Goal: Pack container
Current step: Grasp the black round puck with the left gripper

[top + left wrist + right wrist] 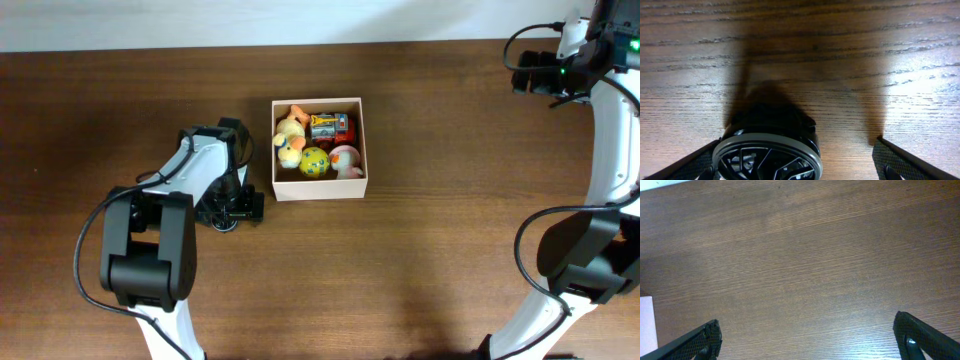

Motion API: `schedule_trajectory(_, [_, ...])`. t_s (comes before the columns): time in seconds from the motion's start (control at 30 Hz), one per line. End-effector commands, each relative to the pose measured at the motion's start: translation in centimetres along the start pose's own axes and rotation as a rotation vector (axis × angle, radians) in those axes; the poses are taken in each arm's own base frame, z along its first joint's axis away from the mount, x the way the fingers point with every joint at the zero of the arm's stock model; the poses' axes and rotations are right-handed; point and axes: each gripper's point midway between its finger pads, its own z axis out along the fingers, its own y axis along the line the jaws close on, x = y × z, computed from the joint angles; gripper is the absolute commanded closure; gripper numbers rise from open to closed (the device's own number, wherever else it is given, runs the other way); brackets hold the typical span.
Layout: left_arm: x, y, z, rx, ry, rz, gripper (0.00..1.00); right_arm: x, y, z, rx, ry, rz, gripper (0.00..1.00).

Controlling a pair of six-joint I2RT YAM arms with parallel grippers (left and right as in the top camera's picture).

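Next, my open gripper will close and push the toy (769, 156) toward the center between its fingers, because the black wheel-shaped toy sits off-center against a finger of my left gripper.
The container (320, 188), a square white-walled box, stands mid-table. Inside it lie a yellow duck (290, 140), a red toy car (331, 127), a yellow-green ball (314, 161) and a pink toy (346, 160). My left gripper (230, 208) is low over the table just left of the box, open. A black wheel-shaped toy (767, 155) lies between its fingers, close to the left finger (690, 165) and well apart from the right finger (897, 160). My right gripper (530, 75) is open at the far right rear, with only bare wood between its fingertips (807, 347).
The table is dark wood (450, 220). A pale wall runs along the table's back edge (200, 20). The right wrist view shows a pale corner of something (646, 325) at its left edge. Both arm bases stand at the front corners.
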Motion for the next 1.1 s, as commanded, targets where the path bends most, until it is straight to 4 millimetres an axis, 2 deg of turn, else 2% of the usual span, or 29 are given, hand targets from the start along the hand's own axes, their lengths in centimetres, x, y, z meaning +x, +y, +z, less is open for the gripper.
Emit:
schedule_trajectory(0.0, [0.7, 0.3, 0.7, -0.004, 0.019, 0.011, 0.09, -0.7, 0.0, -1.4, 0.008, -0.034, 0.004, 0.01])
schedule_trajectory(0.27, [0.3, 0.2, 0.7, -0.002, 0.004, 0.01, 0.23, -0.7, 0.0, -1.4, 0.008, -0.035, 0.004, 0.01])
schedule_trajectory(0.5, [-0.1, 0.2, 0.7, -0.001, -0.012, 0.006, 0.25, -0.7, 0.0, -1.4, 0.008, -0.034, 0.004, 0.01])
schedule_trajectory(0.6, [-0.5, 0.3, 0.5, -0.003, -0.025, -0.003, 0.28, -0.7, 0.0, -1.4, 0.008, -0.035, 0.004, 0.01])
schedule_trajectory(0.77, [-1.4, 1.2, -0.2, 0.005, -0.052, -0.055, 0.32, -0.7, 0.0, -1.4, 0.008, -0.034, 0.004, 0.01])
schedule_trajectory(0.9, [-1.7, 2.4, -0.3, 0.012, -0.056, -0.089, 0.41, -0.7, 0.0, -1.4, 0.008, -0.035, 0.004, 0.01])
schedule_trajectory(1.07, [-1.8, 2.9, -0.3, 0.042, -0.052, -0.116, 0.42, -0.7, 0.0, -1.4, 0.008, -0.034, 0.004, 0.01])
